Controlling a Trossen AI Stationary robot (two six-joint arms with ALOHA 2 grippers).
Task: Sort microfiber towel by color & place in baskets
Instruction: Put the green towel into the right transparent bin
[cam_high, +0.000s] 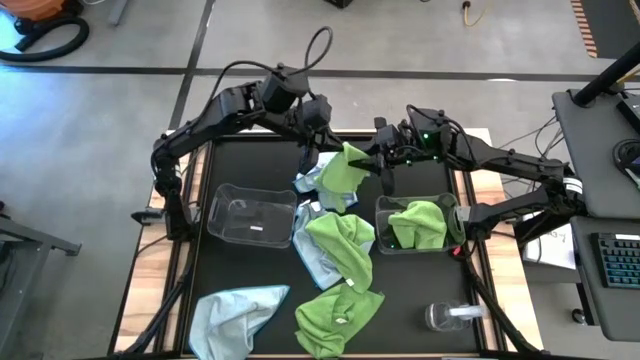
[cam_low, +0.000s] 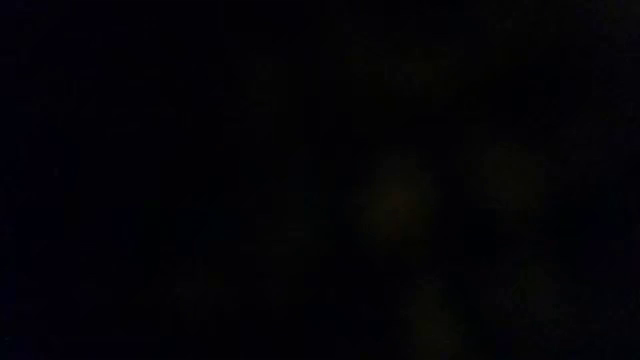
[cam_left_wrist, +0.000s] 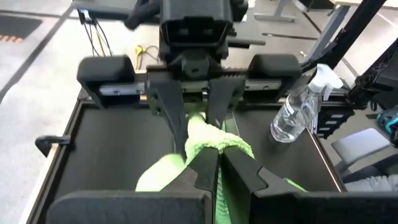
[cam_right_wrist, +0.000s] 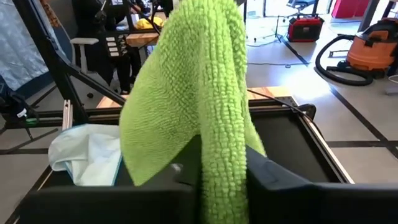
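Observation:
I should open my left gripper and move it back, since both grippers are pinching the green towel (cam_high: 345, 172). After that, my right gripper will carry the towel to the basket holding green (cam_high: 420, 225).
A lime green towel (cam_high: 343, 172) is held up over the table's far middle between both grippers. My left gripper (cam_high: 318, 150) (cam_left_wrist: 219, 180) comes from the left and my right gripper (cam_high: 381, 165) (cam_right_wrist: 221, 186) from the right; each is shut on this towel. The left clear basket (cam_high: 250, 215) looks empty. The right basket (cam_high: 384, 225) holds a green towel (cam_high: 418, 224). Two more green towels (cam_high: 342, 245) (cam_high: 340, 315) and pale blue towels (cam_high: 235, 315) (cam_high: 312, 258) (cam_high: 308, 183) lie on the mat. The low view is dark. My left gripper pinches a bunched fold of the green towel (cam_left_wrist: 219, 163) between its two fingers; the cloth runs on past them toward the other gripper. My right gripper pinches the same towel's gathered part (cam_right_wrist: 217, 149) between its fingers (cam_left_wrist: 177, 124), facing my left gripper. The towel is lifted clear of the table, several layers bunched.
A clear round container with a white part (cam_high: 450, 317) lies near the table's near right corner. A clear spray bottle (cam_left_wrist: 298, 106) shows in the left wrist view on the mat. Wooden strips (cam_high: 165, 270) edge the black mat. Towels lie between the baskets and the near edge.

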